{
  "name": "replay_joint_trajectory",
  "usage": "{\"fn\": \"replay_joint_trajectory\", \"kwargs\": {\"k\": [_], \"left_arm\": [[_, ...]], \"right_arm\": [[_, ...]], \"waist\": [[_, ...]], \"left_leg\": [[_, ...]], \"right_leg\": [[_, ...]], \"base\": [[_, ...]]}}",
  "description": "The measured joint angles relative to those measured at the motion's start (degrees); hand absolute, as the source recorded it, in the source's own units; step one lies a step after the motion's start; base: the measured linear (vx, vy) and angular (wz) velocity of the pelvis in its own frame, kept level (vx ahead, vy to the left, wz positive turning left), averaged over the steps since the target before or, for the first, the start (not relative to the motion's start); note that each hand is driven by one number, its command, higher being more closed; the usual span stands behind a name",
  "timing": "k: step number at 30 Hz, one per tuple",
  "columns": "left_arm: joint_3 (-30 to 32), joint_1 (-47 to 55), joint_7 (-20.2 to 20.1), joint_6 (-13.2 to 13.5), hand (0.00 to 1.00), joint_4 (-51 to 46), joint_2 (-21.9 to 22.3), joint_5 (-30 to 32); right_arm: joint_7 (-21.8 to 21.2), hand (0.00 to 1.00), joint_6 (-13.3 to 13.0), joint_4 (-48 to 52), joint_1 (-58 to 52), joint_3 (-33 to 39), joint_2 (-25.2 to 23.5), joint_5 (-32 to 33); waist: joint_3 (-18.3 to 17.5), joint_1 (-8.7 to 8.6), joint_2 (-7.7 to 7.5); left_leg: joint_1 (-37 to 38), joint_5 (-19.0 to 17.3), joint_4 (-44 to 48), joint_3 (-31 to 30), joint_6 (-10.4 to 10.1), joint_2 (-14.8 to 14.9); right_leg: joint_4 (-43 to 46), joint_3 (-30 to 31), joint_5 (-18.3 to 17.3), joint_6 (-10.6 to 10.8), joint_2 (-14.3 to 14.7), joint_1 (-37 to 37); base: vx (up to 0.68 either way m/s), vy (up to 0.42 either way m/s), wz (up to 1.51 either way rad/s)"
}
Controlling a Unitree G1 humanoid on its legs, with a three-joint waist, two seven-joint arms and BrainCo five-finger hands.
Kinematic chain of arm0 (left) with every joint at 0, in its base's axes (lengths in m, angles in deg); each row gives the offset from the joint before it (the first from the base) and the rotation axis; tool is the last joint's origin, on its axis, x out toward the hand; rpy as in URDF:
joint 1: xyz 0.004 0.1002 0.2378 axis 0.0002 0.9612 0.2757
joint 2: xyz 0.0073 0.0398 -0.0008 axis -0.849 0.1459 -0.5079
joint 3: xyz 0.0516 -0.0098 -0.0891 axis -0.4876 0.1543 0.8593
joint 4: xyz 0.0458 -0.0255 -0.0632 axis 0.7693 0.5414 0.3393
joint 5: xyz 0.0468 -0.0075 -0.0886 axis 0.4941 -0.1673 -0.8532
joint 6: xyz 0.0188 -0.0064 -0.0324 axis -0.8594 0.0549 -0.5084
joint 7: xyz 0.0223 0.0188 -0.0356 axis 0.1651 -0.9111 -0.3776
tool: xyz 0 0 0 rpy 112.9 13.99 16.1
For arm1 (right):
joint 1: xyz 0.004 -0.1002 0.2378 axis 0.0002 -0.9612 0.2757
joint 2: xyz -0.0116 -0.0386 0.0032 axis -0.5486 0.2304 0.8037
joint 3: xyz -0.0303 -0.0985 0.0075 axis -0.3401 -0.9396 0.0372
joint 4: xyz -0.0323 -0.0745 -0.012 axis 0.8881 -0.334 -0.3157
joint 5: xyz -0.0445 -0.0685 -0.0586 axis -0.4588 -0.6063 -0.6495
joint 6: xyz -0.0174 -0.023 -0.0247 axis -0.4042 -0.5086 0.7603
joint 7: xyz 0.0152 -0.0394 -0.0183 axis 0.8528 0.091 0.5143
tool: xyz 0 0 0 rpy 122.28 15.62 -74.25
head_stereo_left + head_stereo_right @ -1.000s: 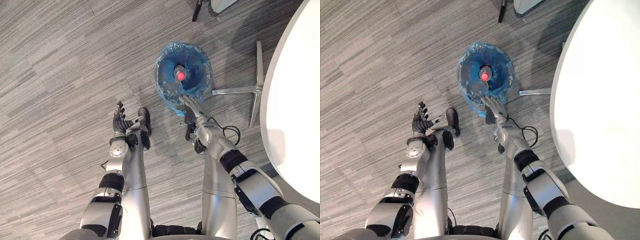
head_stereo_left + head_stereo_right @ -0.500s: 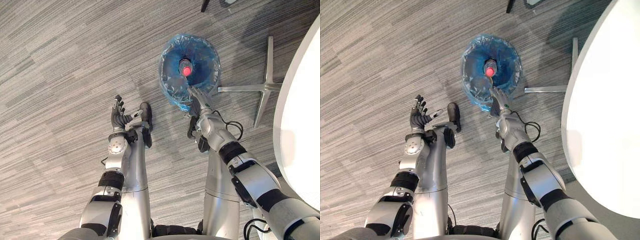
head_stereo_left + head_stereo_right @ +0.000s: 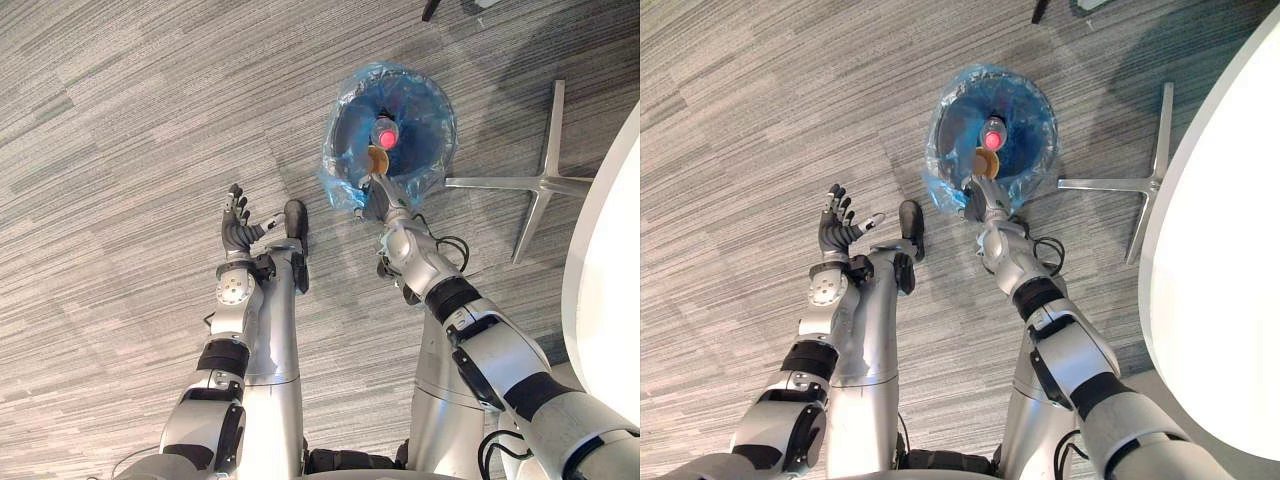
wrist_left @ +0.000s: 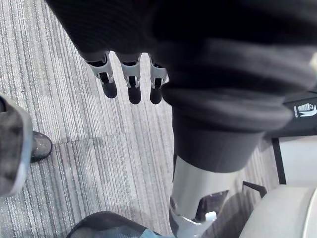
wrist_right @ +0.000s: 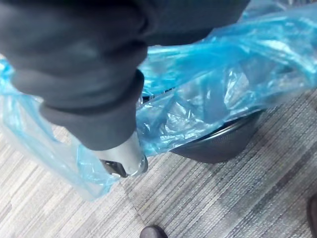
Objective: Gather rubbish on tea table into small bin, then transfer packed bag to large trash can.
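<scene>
I expect the blue bag [image 3: 425,125] to slip out with its rubbish and leave the bin standing when I lift, because the bag hangs loosely over the bin's rim [image 3: 343,188].
A small dark bin [image 3: 345,120] lined with a blue bag [image 3: 432,150] stands on the carpet in front of me. Inside it a bottle with a red cap [image 3: 385,135] stands upright, with a tan round piece [image 3: 378,160] beside it. My right hand [image 3: 378,195] is at the bin's near rim, its fingers curled into the bag's edge. In the right wrist view its thumb [image 5: 124,161] presses into the crumpled blue bag [image 5: 198,104] above the bin's dark wall [image 5: 223,144]. My left hand [image 3: 238,222] hangs open over the floor to the bin's left, fingers [image 4: 131,89] straight and holding nothing.
A white round table [image 3: 1225,280] fills the right edge. The table's chrome star-shaped base [image 3: 545,180] stands on the grey carpet between the tabletop's edge and the bin. A dark leg of some furniture [image 3: 430,8] shows at the top edge.
The camera has shifted. My right hand's fingers, straight over the near rim before, have curled on the bag's edge, and the plastic there has bunched up. The left hand has not moved.
</scene>
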Motion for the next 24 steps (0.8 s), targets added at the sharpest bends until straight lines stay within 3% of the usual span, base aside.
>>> {"fn": "replay_joint_trajectory", "kwargs": {"k": [15, 19, 24], "left_arm": [[0.09, 0.96, 0.01, -1.42, 0.00, 1.28, 1.17, 0.71], [-0.14, 3.38, -0.14, -3.22, 0.00, 1.04, 3.10, 1.81], [-1.31, 8.46, -0.74, -3.41, 0.00, -1.30, 3.44, 2.41]], "right_arm": [[1.49, 1.00, -0.49, 13.76, -7.28, 2.74, 0.10, 4.85], [1.58, 1.00, -1.22, 24.17, -13.83, 2.80, -0.32, 7.28], [1.37, 1.00, -2.25, 34.80, -24.05, 4.26, -1.37, 9.23]], "waist": [[-0.18, -0.05, 0.27], [-0.23, -0.30, 0.26], [-0.33, -1.20, 0.20]], "left_leg": [[4.30, -0.15, -0.06, 0.73, 0.13, 1.08], [9.62, -0.17, -2.07, 1.63, 0.11, 2.00], [19.34, -0.16, -6.34, 2.41, 0.05, 2.21]], "right_leg": [[-1.10, 0.56, 0.25, -0.11, 1.22, 4.09], [-3.54, 0.94, 0.83, 0.09, 2.13, 9.12], [-8.18, 0.81, 1.41, -0.14, 2.72, 18.59]], "base": [[0.00, 0.011, -0.04], [-0.02, 0.005, -0.12], [0.01, -0.010, -0.05]]}}
